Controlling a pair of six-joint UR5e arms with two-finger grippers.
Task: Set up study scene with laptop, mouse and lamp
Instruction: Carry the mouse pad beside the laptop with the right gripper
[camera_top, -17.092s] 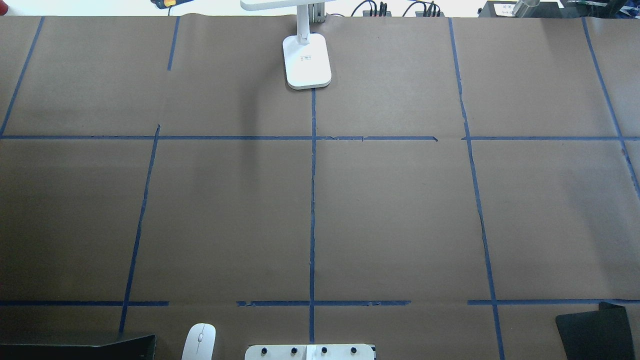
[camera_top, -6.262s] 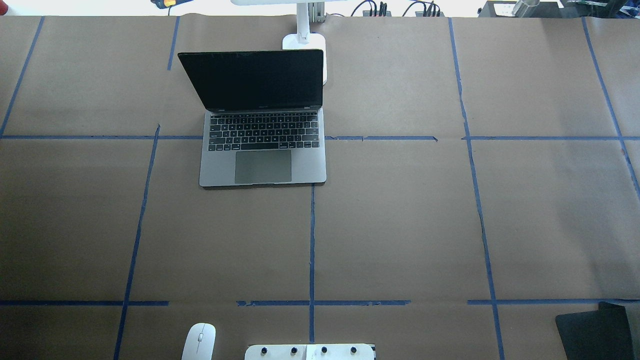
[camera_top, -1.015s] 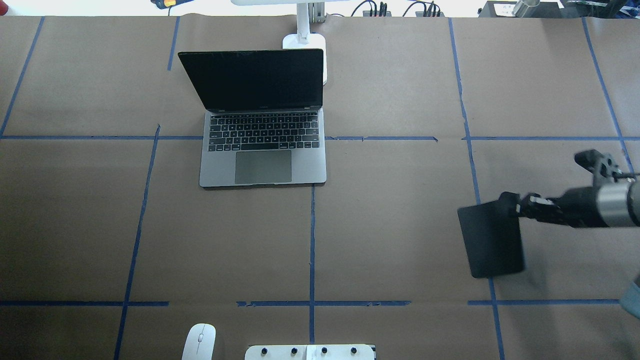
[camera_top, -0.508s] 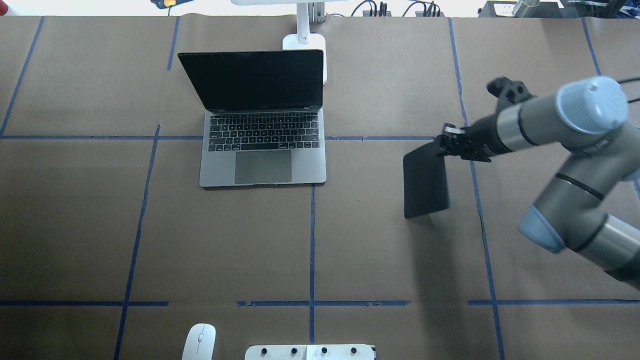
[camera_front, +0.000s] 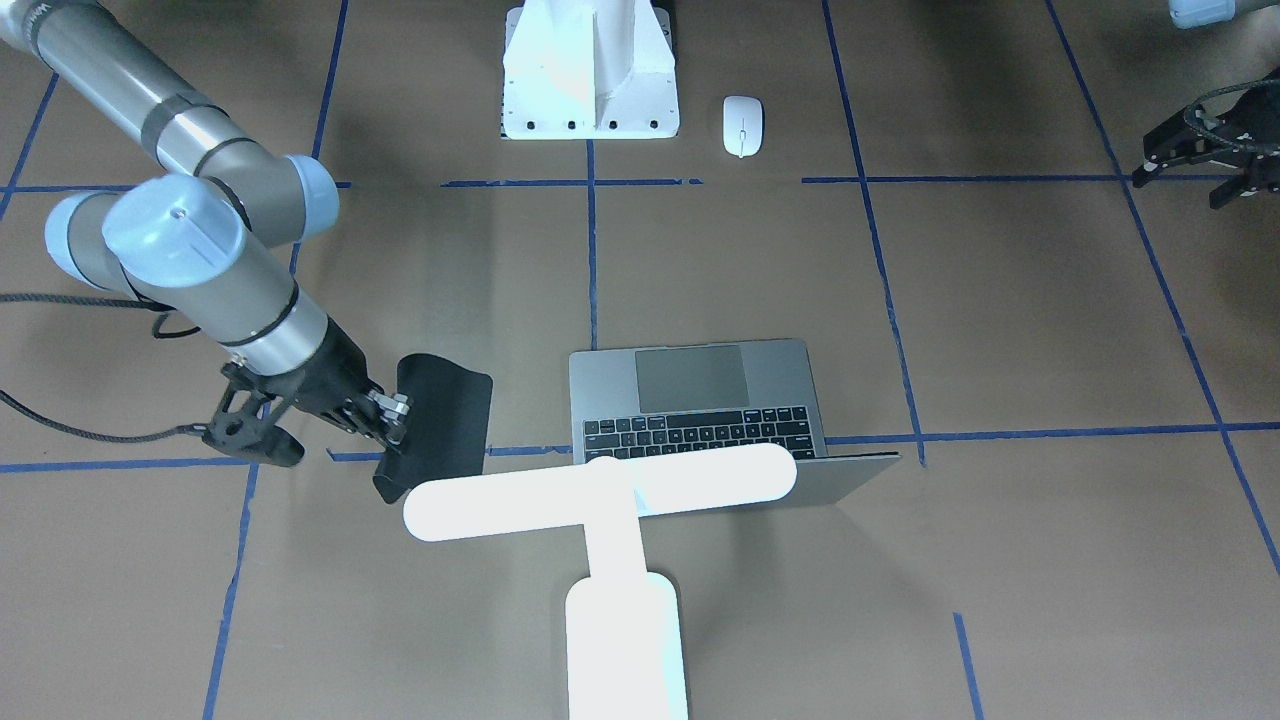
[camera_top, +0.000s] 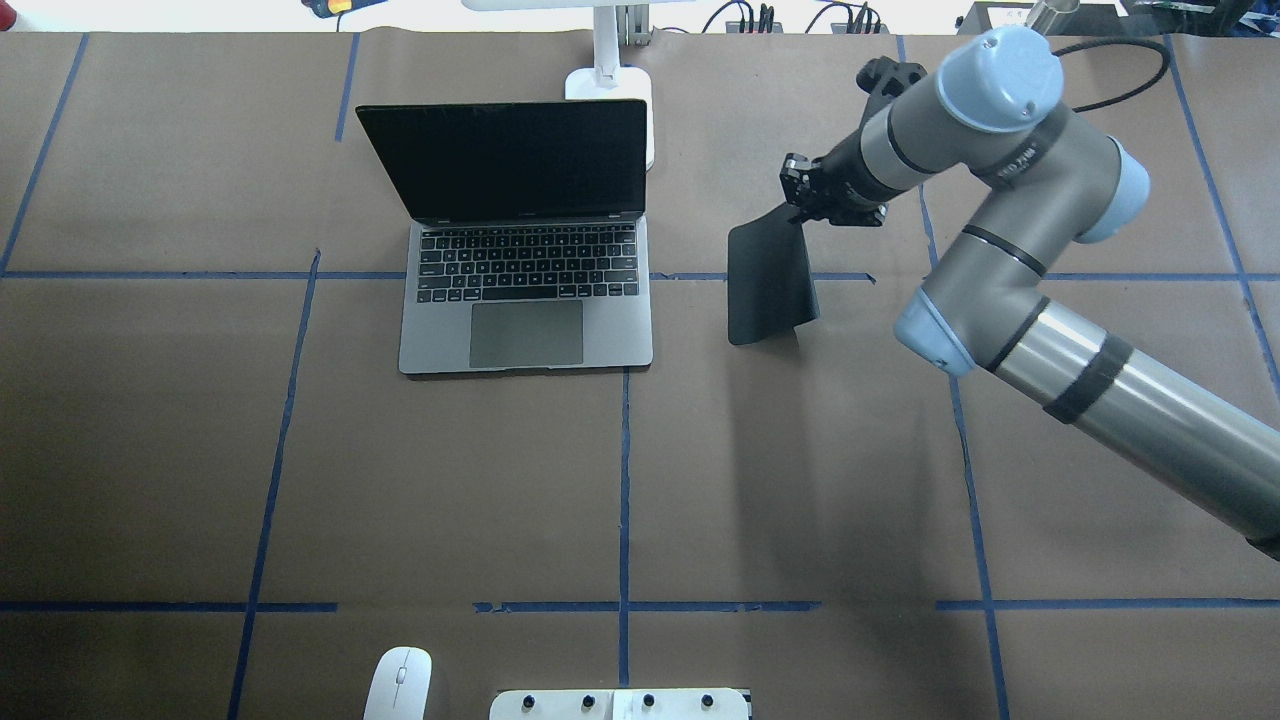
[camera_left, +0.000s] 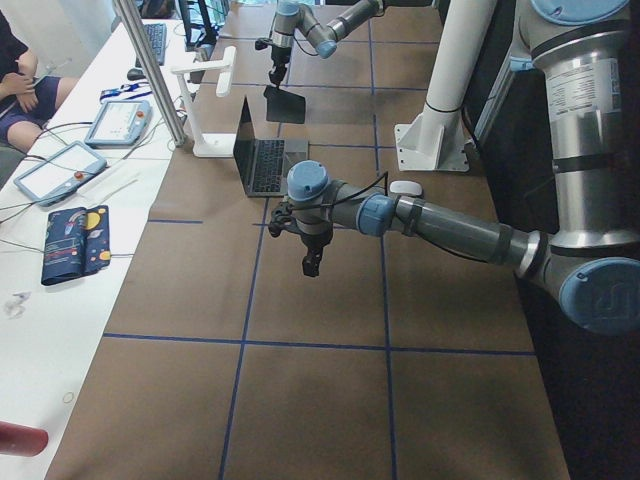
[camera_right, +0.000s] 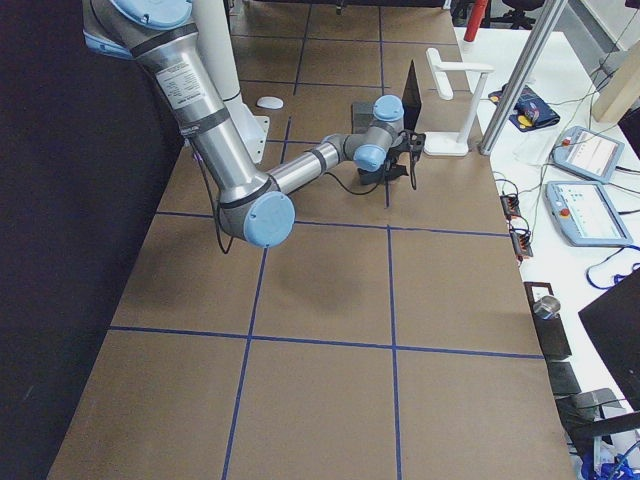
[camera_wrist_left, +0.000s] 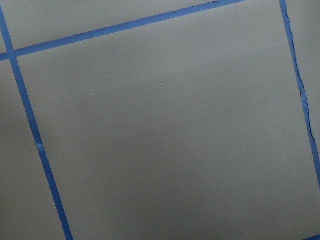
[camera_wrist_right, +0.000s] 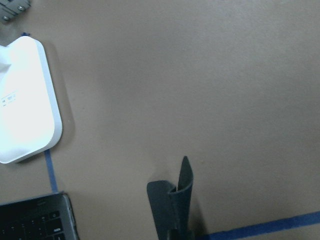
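Observation:
Next, I bring the black soft pad (camera_front: 445, 414) down and lay it flat beside the laptop, because it hangs steeply from my right gripper with the pad's lower edge down.
The open grey laptop (camera_top: 525, 300) sits left of the table's centre line, but right of it in the front view (camera_front: 700, 400). The glowing white lamp (camera_front: 600, 490) stands behind it, its base (camera_top: 610, 85) at the far edge. The white mouse (camera_top: 398, 683) lies near the robot base, also in the front view (camera_front: 742, 125). My right gripper (camera_top: 805, 205) is shut on a black soft pad (camera_top: 768, 285) that hangs to the right of the laptop, its lower edge at the table. My left gripper (camera_front: 1180, 185) is open and empty, far off on my left side.
The white bolted pedestal (camera_front: 590, 70) stands at the near edge beside the mouse. Blue tape lines cross the brown paper. A side table with tablets (camera_left: 50, 170) and a seated person (camera_left: 20, 70) lies beyond the lamp.
The right arm has carried the black pad from the right half of the table forward and left, up to the laptop's right side. Laptop, lamp and mouse have not moved in the last second.

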